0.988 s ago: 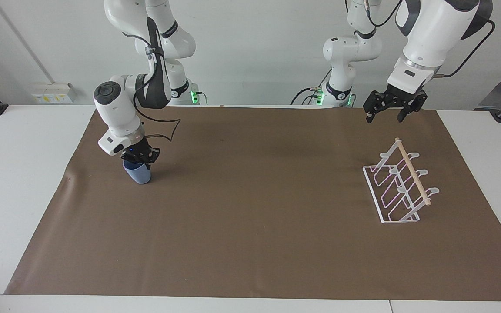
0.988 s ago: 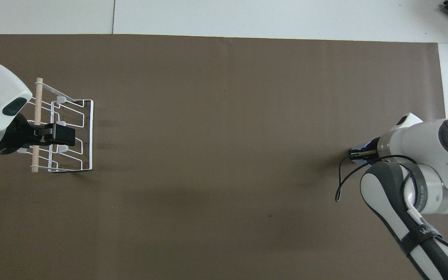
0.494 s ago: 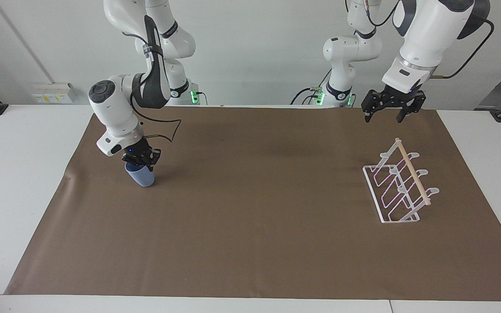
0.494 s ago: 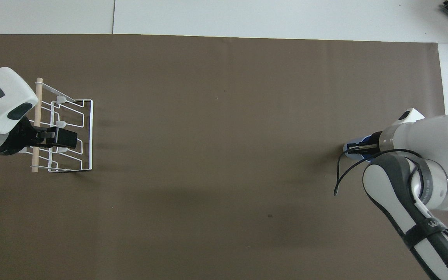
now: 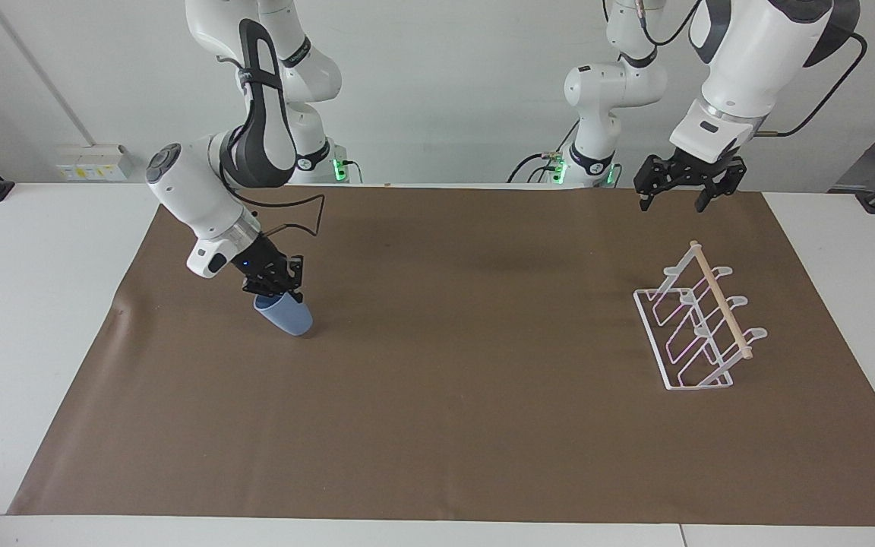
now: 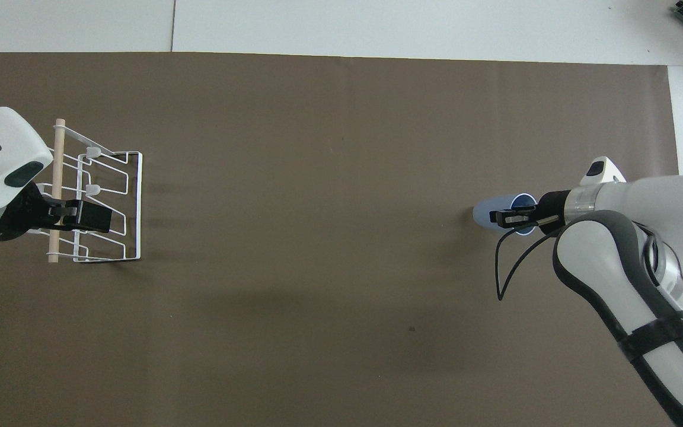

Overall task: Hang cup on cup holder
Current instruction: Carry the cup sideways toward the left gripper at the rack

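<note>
My left gripper should first take hold of the cup's base (image 5: 299, 323), because my right gripper is holding the light blue cup by its rim (image 6: 525, 199), far from the cup holder.
The light blue cup (image 5: 288, 317) (image 6: 487, 212) hangs tilted low over the brown mat toward the right arm's end, its base pointing toward the left arm's end. My right gripper (image 5: 274, 289) (image 6: 516, 218) is shut on the cup's rim. I cannot tell whether the base touches the mat. The white wire cup holder (image 5: 720, 300) (image 6: 58, 154) with its wooden dowel stands on the mat toward the left arm's end, with nothing on it. My left gripper (image 5: 671, 203) (image 6: 89, 216) hangs open, well above the cup holder, holding nothing.
A brown mat (image 5: 468, 425) covers most of the white table (image 5: 35, 304). A loose black cable (image 6: 507, 267) loops from the right wrist beside the cup. Only bare mat lies between cup and cup holder.
My right gripper has carried the cup toward the left arm's end of the table and tilted it further over. The left gripper has barely shifted above the cup holder.
</note>
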You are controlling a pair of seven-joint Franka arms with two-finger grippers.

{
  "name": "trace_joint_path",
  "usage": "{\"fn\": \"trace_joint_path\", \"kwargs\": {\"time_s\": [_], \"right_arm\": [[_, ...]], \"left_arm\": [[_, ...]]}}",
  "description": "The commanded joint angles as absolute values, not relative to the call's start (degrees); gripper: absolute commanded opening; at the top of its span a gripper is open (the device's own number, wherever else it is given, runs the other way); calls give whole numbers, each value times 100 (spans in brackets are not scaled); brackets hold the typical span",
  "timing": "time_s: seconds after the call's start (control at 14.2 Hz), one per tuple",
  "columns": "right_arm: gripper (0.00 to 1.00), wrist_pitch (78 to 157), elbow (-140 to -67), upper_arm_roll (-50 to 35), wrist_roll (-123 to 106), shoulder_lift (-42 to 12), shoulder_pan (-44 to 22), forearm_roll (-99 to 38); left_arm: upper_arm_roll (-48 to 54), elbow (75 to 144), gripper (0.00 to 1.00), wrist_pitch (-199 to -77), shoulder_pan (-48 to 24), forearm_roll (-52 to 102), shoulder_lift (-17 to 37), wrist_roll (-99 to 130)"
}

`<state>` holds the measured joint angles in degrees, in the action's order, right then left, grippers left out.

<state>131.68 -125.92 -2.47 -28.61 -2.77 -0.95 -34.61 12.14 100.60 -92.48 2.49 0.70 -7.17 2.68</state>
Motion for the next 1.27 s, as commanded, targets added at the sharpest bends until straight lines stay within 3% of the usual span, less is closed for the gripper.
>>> {"fn": "trace_joint_path", "kwargs": {"time_s": [0.0, 0.49, 1.06, 1.2], "right_arm": [[0, 13035, -12524, -728, -2971, -273, -35, -4277], [0, 12841, -12419, -1546, -3023, -220, -26, -6659], [0, 12885, -11788, -2416, -3094, -202, -18, -8602], [0, 12920, -11559, -2583, -3085, -202, -18, -8884]], "left_arm": [[1230, 9670, 100, -8808, 491, -35, -712, -331], [1230, 9510, 100, -8745, 554, 96, -598, -246], [1248, 9466, 100, -9000, 826, 2212, -571, 1553], [1204, 9719, 100, -8965, 1035, 3020, -685, 1801]]}}
